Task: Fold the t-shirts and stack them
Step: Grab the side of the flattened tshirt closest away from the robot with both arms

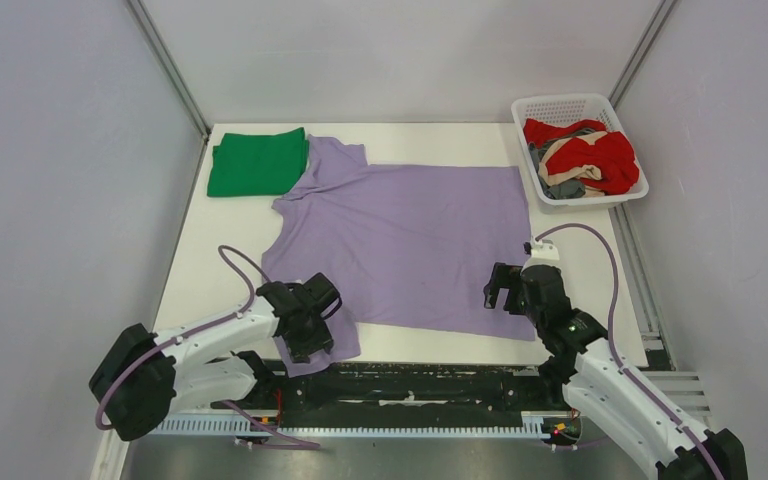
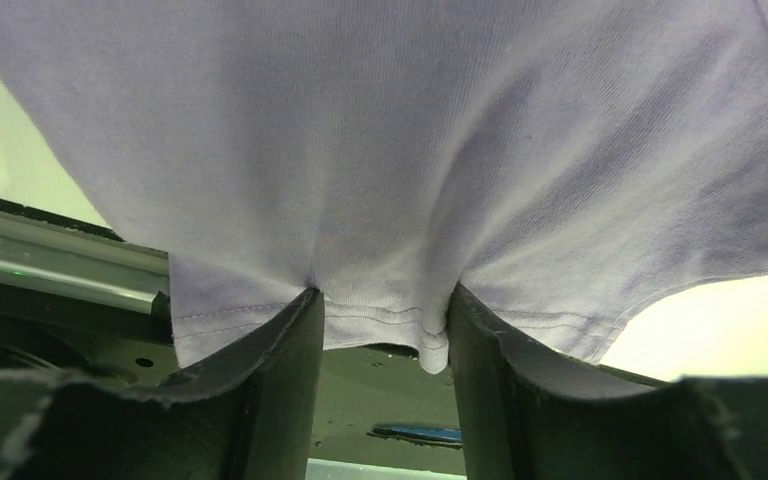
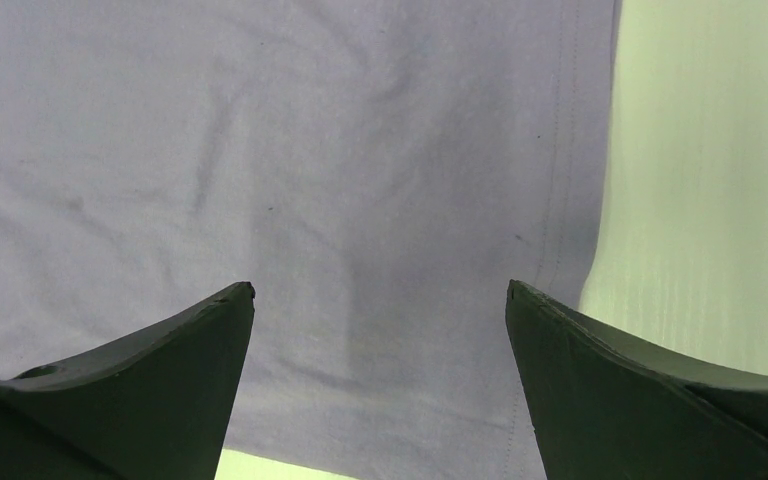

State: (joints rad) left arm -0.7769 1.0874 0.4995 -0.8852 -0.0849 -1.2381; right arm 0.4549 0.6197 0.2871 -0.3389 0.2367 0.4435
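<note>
My gripper will carry the lavender t-shirt's near side point(image 1: 422, 292) outward, and it will then fold over as a flat flap, because the lavender t-shirt's body lies spread out flat on the table.
A large lavender t-shirt point(image 1: 405, 235) lies spread flat across the white table point(image 1: 430, 140). My left gripper point(image 1: 310, 322) is at its near-left sleeve and is closing on the sleeve hem. In the left wrist view the hemmed cloth point(image 2: 380, 200) is bunched between my fingers, at the left gripper point(image 2: 385, 297). My right gripper point(image 1: 501, 289) is open just above the shirt's near-right hem corner. The right wrist view shows the right gripper point(image 3: 380, 292) wide apart over flat cloth point(image 3: 290, 170). A folded green t-shirt point(image 1: 258, 162) lies at the back left.
A white lattice basket point(image 1: 560, 103) at the back right holds a red shirt point(image 1: 612, 158), a tan one point(image 1: 568, 152) and a grey one point(image 1: 563, 187). Grey walls close the sides and back. A black rail point(image 1: 410, 380) runs along the table's near edge.
</note>
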